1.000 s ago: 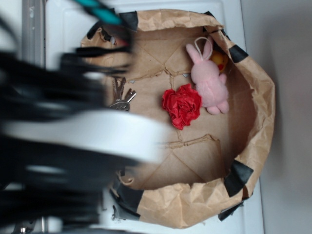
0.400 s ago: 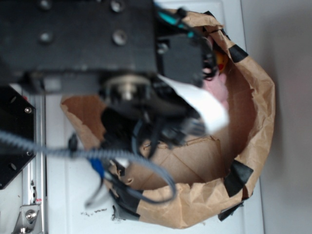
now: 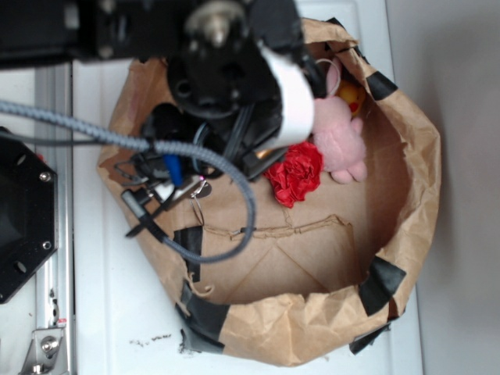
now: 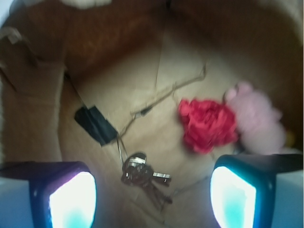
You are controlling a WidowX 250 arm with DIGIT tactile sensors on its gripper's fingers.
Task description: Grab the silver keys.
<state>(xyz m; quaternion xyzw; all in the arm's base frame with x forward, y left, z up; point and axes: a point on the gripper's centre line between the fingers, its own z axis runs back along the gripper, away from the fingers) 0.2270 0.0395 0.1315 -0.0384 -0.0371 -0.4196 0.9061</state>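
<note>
My gripper keeps going down, as the silver keys are between its open fingers and clear of the red flower, until it reaches the keys (image 4: 143, 175), and then closes.
The silver keys (image 4: 142, 176) lie on the brown paper floor of the bag, a small dark-silver bunch with a thin wire loop running away from them. My gripper (image 4: 152, 202) hangs above them, open; its two lit fingers stand left and right of the bunch with nothing between them. In the exterior view the arm (image 3: 226, 70) and its cables cover the keys. Only the thin wire loop (image 3: 197, 205) and the round end of a key show below the gripper's body.
The paper bag's rolled rim (image 3: 414, 156) walls the work area. A red flower (image 3: 295, 172) and a pink bunny (image 3: 337, 137) lie right of the keys, a yellow toy (image 3: 353, 95) behind the bunny. Black tape (image 4: 95, 124) sits on the bag's floor.
The arm has swung in from the left over the bag and now covers the keys in the exterior view, where they showed plainly a second ago.
</note>
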